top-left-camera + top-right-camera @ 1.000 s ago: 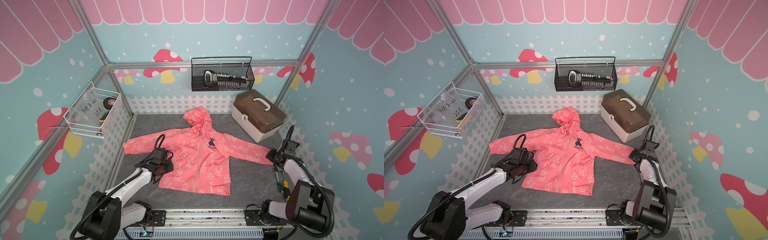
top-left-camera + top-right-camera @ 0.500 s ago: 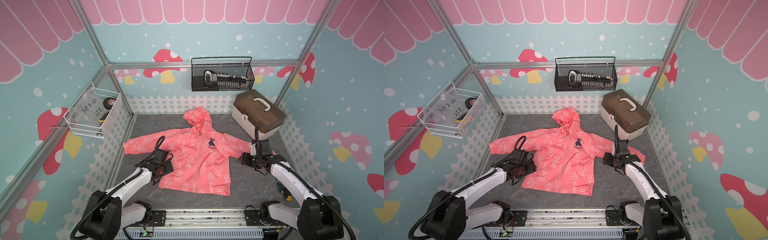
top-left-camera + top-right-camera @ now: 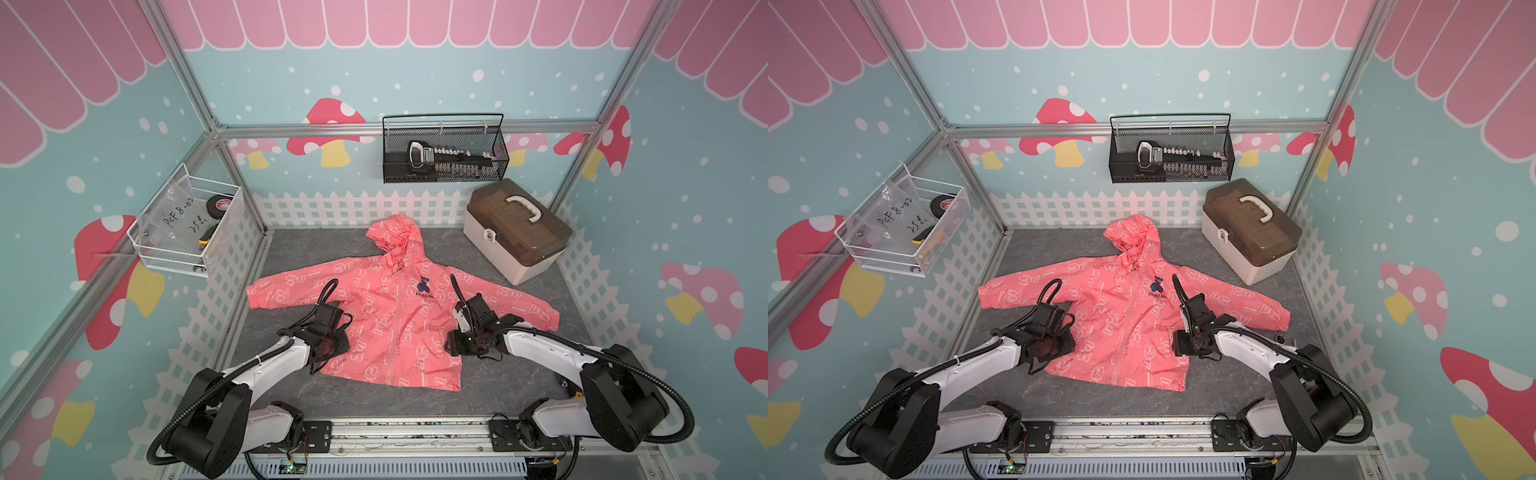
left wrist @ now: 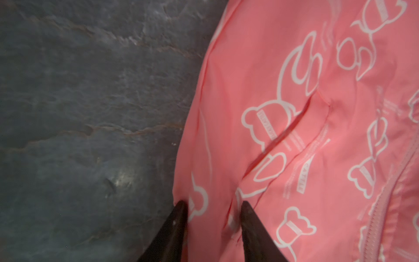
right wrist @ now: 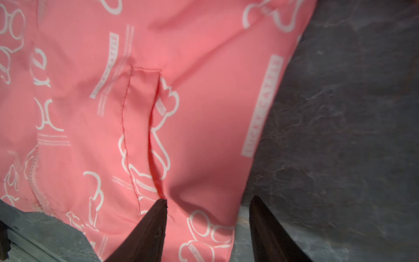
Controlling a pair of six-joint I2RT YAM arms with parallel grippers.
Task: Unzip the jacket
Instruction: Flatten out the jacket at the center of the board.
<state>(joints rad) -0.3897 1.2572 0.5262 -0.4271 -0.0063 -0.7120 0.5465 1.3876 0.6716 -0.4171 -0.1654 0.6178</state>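
Note:
The hood is bunched up and crooked at the zipper's top [image 3: 397, 259], so the robot's right hand should grip the hood's edge [image 3: 418, 233] and pull the hood open before it unzips.
The coral-pink jacket [image 3: 395, 316] [image 3: 1125, 316] lies flat, front up, hood toward the back, on the grey table. Its zipper [image 3: 397, 332] is closed down the middle. My left gripper [image 3: 343, 347] [image 3: 1065, 345] is low at the jacket's left side edge. In the left wrist view the gripper [image 4: 213, 204] is open, its fingertips straddling a wrinkled strip of jacket [image 4: 294, 136] fabric at the edge. My right gripper [image 3: 455, 345] [image 3: 1179, 343] is at the jacket's right side edge. In the right wrist view it [image 5: 209, 199] is open, one fingertip at the pocket slit, the other over bare table.
A white toolbox [image 3: 515, 232] with a brown lid stands at the back right. A black wire basket [image 3: 444, 153] hangs on the back wall and a white wire basket [image 3: 187, 228] on the left wall. A low white picket fence [image 3: 353, 208] rings the table.
My right arm swung in from the right sleeve's cuff to the jacket's right side. My left gripper stayed at the left edge, and its jaws narrowed over the fabric.

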